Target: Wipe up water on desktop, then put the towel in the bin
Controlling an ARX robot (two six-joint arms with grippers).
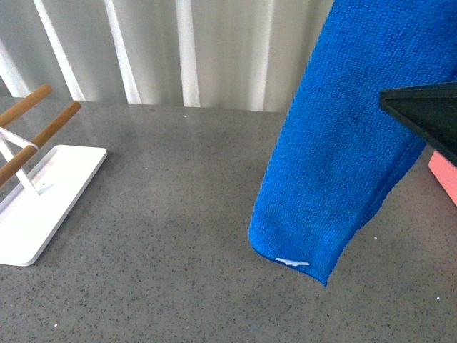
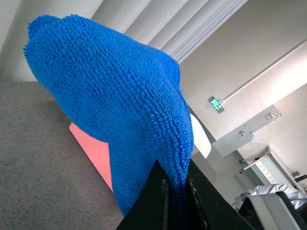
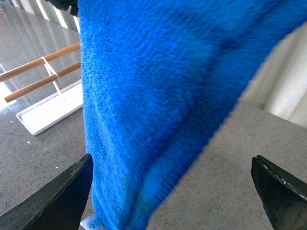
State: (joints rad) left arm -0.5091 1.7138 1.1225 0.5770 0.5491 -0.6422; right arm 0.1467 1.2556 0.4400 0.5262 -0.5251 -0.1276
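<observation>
The blue towel (image 2: 129,98) will crumple into a pile when I lower it into the bin, because it flops over in a soft rounded fold (image 2: 57,48).
The blue towel (image 1: 343,143) hangs in the air over the right part of the grey desktop (image 1: 164,221), its white label at the low corner. My left gripper (image 2: 175,191) is shut on a fold of the towel (image 2: 120,96) and holds it up. My right gripper (image 3: 170,163) is open and empty, and the towel (image 3: 153,96) hangs just ahead of its wide-apart jaws. A black finger (image 1: 428,114) shows at the right edge of the front view. A corner of the pink bin (image 1: 444,175) lies behind the towel and also shows in the left wrist view (image 2: 91,151).
A white flat-based rack (image 1: 43,200) with wooden rods stands at the left of the desktop; it also shows in the right wrist view (image 3: 53,108). White curtains hang behind the desktop's far edge.
</observation>
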